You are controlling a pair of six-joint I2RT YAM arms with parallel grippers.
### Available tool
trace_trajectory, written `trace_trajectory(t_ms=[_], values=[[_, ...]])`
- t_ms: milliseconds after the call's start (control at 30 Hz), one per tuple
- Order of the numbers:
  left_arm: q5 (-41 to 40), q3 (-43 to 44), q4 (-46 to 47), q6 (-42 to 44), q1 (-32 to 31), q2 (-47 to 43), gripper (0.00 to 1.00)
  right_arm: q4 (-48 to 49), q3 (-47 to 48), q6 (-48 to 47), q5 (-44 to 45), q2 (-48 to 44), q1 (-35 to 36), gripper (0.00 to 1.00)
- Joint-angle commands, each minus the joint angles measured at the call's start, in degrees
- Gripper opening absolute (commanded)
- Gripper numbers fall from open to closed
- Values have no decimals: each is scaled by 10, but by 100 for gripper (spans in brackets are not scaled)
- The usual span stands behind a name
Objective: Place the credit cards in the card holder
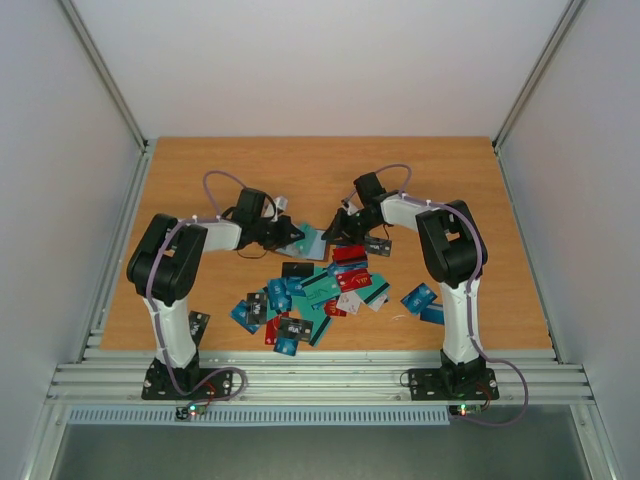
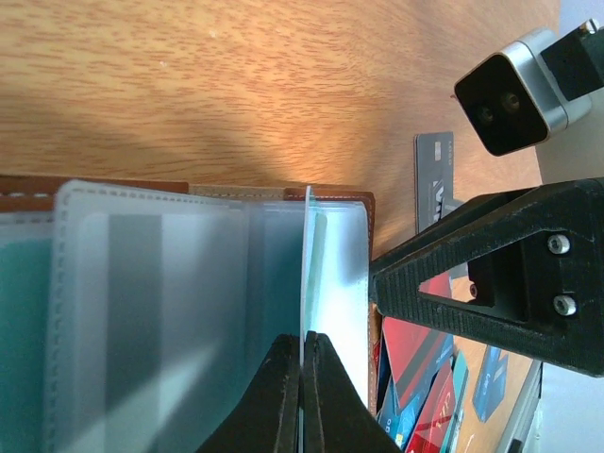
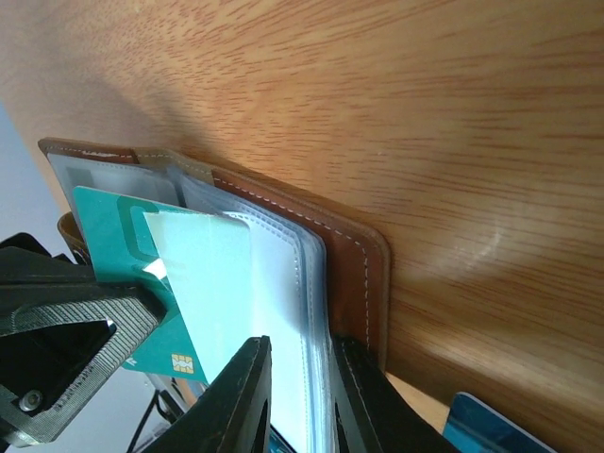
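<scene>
The teal credit card is only partway inside the clear sleeve (image 3: 170,250), so the robot's left gripper should open and press the card's exposed outer edge (image 3: 94,226) farther in.
The brown card holder (image 3: 351,253) lies open between both arms at the table's middle (image 1: 312,243), its clear sleeves fanned out. My left gripper (image 2: 303,344) is shut on a thin teal credit card (image 3: 106,243), seen edge-on in the left wrist view and standing against a sleeve. My right gripper (image 3: 300,363) has its fingers open around the stack of sleeves at the holder's edge. Its black fingers (image 2: 472,274) show at the right of the left wrist view. Several loose credit cards (image 1: 310,295), blue, teal, red and black, lie heaped just in front.
More cards lie apart from the heap: blue ones near the right arm (image 1: 422,300), a dark one by the left arm's base (image 1: 198,325), a grey one to the right of the holder (image 2: 434,179). The wooden table has side rails and pale walls.
</scene>
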Motion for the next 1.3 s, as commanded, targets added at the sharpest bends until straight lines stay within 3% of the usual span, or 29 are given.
trace_trajectory(t_ms=[0, 467, 767, 1100, 1267], values=[[-17, -13, 9, -26, 0, 6, 0, -12, -19, 34, 20, 16, 3, 20], [-38, -27, 3, -112, -25, -6, 4, 52, -77, 103, 48, 3, 4, 15], [-58, -14, -93, -96, -43, -33, 25, 65, -92, 114, 57, -8, 6, 14], [-110, 87, -313, 21, -48, -44, 46, 81, -94, 120, 45, -16, 6, 14], [-132, 122, -374, 55, -48, -31, 59, 84, -92, 113, 40, -21, 6, 14]])
